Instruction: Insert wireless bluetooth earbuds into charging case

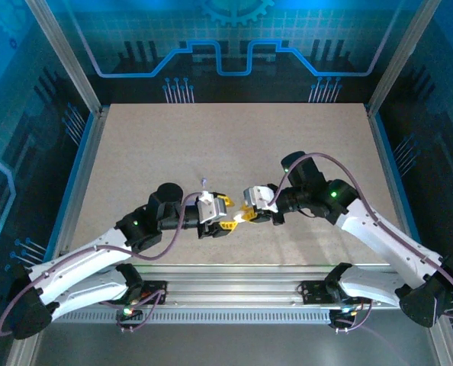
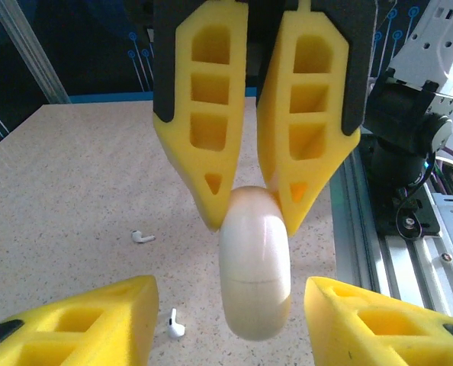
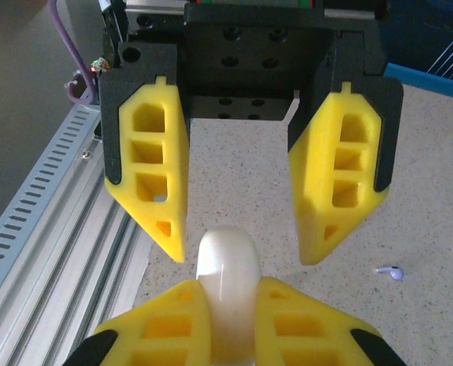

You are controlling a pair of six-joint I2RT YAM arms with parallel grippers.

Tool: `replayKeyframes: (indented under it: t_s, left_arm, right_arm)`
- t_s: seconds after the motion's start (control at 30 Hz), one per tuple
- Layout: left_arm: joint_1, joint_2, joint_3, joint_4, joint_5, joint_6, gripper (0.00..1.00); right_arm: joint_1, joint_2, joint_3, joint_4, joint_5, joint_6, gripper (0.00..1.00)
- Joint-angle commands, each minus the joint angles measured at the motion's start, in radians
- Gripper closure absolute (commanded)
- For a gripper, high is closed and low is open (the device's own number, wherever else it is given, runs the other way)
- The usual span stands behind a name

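Note:
My right gripper is holding the closed charging case [image 2: 254, 248], so my left gripper should grab the case's loose end [image 2: 258, 314] to free my right gripper for the earbuds.
A white, rounded charging case [image 2: 255, 274] is held off the table with its lid closed, and my right gripper [image 3: 228, 293] is shut on it. The case [image 3: 226, 267] sticks out past the right fingers toward my left gripper [image 2: 228, 305]. The left gripper is open, one yellow finger on each side of the case's free end, with a gap on both sides. Two white earbuds lie on the table below, one [image 2: 142, 237] farther off and one [image 2: 175, 326] close to the left finger. In the top view both grippers meet near the table's front middle [image 1: 236, 216].
The speckled tabletop [image 1: 234, 145] stretches behind the grippers. The aluminium rail [image 1: 234, 293] with the arm bases runs along the near edge, close to the grippers. One earbud [image 3: 390, 271] lies on the table to the right in the right wrist view.

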Motion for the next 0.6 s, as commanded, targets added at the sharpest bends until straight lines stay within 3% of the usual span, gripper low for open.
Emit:
replayKeyframes:
  t_s: [0.0,0.4,0.57]
  left_arm:
    - [-0.009,0.015,-0.008,0.030,0.012,-0.005,0.45]
    - [-0.009,0.033,-0.011,0.053,0.025,-0.022,0.54]
    - [-0.009,0.031,-0.010,0.050,0.026,-0.015,0.65]
  right_arm:
    - [0.015,0.006,0.026,0.033,-0.016,0.013,0.90]
    - [0.017,0.015,0.033,0.043,-0.034,0.014,0.90]
    - [0.017,0.010,0.029,0.038,-0.022,0.008,0.90]
